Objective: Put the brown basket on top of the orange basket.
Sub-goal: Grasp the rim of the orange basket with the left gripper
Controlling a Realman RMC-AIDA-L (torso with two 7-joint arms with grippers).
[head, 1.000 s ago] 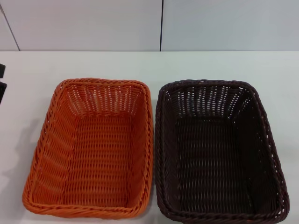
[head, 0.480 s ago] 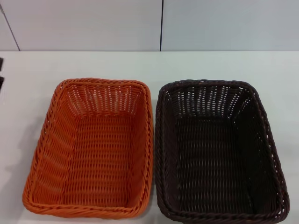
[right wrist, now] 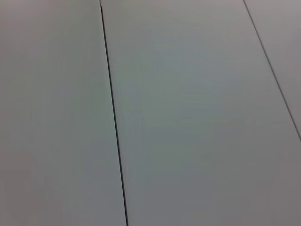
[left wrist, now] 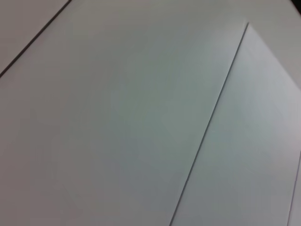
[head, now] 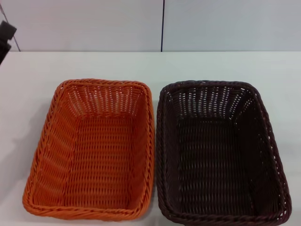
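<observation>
My left gripper is to take the orange basket's outer rim [head: 44,132] and pull that basket clear before stacking, because the brown and orange baskets sit rim to rim [head: 155,136].
The orange basket [head: 91,150] sits empty on the white table [head: 155,66] at the left of the head view. The brown basket [head: 218,153] sits empty beside it on the right, their long rims almost touching. A dark part of my left arm [head: 5,35] shows at the far left edge, well above and away from the orange basket. My right gripper is out of view. Both wrist views show only pale wall panels with seams.
A grey panelled wall [head: 94,23] with a dark vertical seam stands behind the table. Bare table surface lies behind the baskets and to the left of the orange one.
The dark part of my left arm at the left edge has moved upward, from beside the table's left edge to in front of the wall. The baskets have not moved.
</observation>
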